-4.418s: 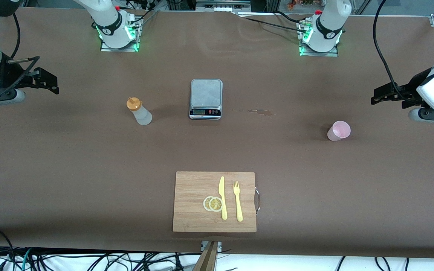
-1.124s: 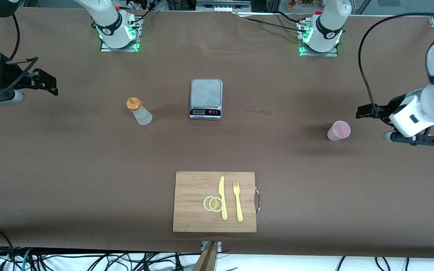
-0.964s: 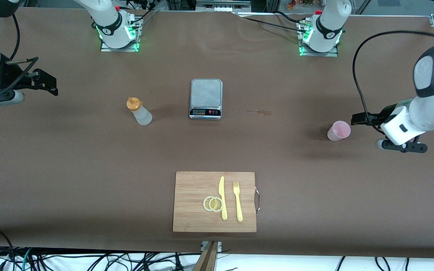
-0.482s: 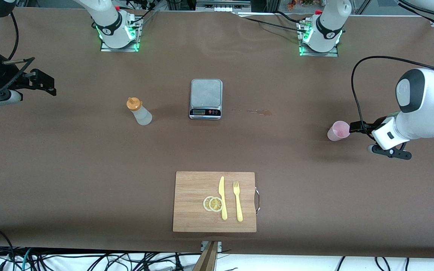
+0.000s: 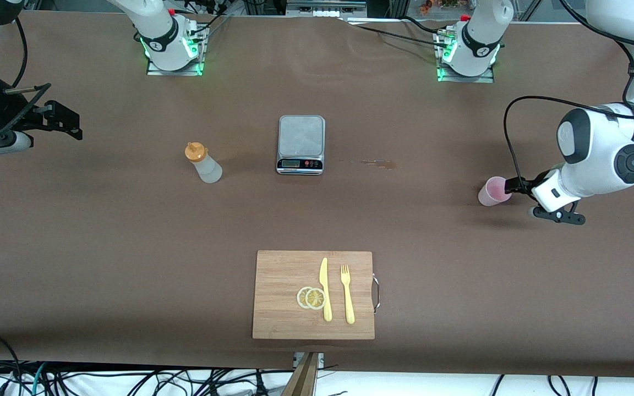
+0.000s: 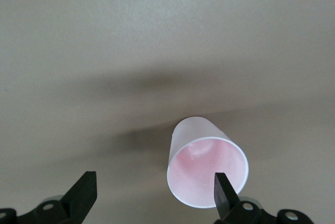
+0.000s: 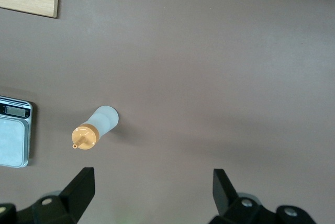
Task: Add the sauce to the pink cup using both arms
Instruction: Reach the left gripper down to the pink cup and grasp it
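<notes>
My right gripper aims steeply down while the sauce bottle (image 5: pixel 202 161) stands upright, so next I lower and level the gripper to grip the whitish body (image 5: pixel 209 171) from the side.
The pink cup (image 5: pixel 494 191) stands upright toward the left arm's end of the table. My left gripper (image 5: pixel 514 185) is open and right beside its rim. In the left wrist view the cup (image 6: pixel 207 169) sits off to one side of the open gripper (image 6: pixel 153 195), with one fingertip (image 6: pixel 222 195) in front of the rim. The sauce bottle (image 5: pixel 203 163), whitish with an orange cap, stands toward the right arm's end. My right gripper (image 5: pixel 75 125) is open and empty, waiting up over that end of the table. The right wrist view shows the bottle (image 7: pixel 97 130) well away from the open gripper (image 7: pixel 152 187).
A grey kitchen scale (image 5: pixel 301 137) sits mid-table between bottle and cup, and also shows in the right wrist view (image 7: pixel 13 135). A small stain (image 5: pixel 377 163) lies beside it. A wooden cutting board (image 5: pixel 278 275) nearer the front camera holds a yellow knife, a fork and lemon slices.
My left arm has swung down and in toward the pink cup, bringing its open gripper from well clear of the cup to right beside the rim. The right arm has barely moved.
</notes>
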Controlling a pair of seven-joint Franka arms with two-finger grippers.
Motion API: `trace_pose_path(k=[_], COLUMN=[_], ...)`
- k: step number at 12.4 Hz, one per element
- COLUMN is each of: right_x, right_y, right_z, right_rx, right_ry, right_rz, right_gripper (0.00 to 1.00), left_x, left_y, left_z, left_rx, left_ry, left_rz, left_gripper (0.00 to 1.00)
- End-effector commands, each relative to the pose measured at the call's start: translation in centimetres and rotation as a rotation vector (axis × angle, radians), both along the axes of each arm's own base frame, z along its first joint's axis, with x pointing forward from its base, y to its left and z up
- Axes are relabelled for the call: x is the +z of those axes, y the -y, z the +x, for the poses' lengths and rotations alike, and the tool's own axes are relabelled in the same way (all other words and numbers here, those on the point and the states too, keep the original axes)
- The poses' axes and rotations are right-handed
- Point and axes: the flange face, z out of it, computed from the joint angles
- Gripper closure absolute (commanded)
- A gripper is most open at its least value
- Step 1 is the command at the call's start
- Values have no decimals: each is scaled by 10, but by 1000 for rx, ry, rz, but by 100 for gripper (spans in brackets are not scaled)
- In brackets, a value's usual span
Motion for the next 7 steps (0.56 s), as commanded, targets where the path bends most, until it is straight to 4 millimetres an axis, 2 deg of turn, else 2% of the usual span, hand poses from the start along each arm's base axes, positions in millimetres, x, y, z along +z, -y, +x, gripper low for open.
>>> trace_pose_path(k=[1, 2, 4, 6, 7], right_x=[3, -2, -64, -59, -52], right_y=[1, -4, -34, -44, -45], right_z=[-1, -1, 9, 5, 5], right_rx=[-2, 11, 50, 57, 143], right_ry=[-18, -34, -217, -247, -231], right_rz=[17, 16, -8, 143, 178], right_gripper=[0, 0, 0, 0, 0], left_x=[-3, -8, -16, -25, -27], left_y=[-3, -3, -2, -2, -2], left_z=[-12, -15, -21, -27, -28], left_rx=[-17, -12, -1, 2, 4], left_ry=[32, 25, 37, 53, 59], left_rz=[2, 1, 5, 10, 10], left_gripper=[2, 2, 3, 3, 3])
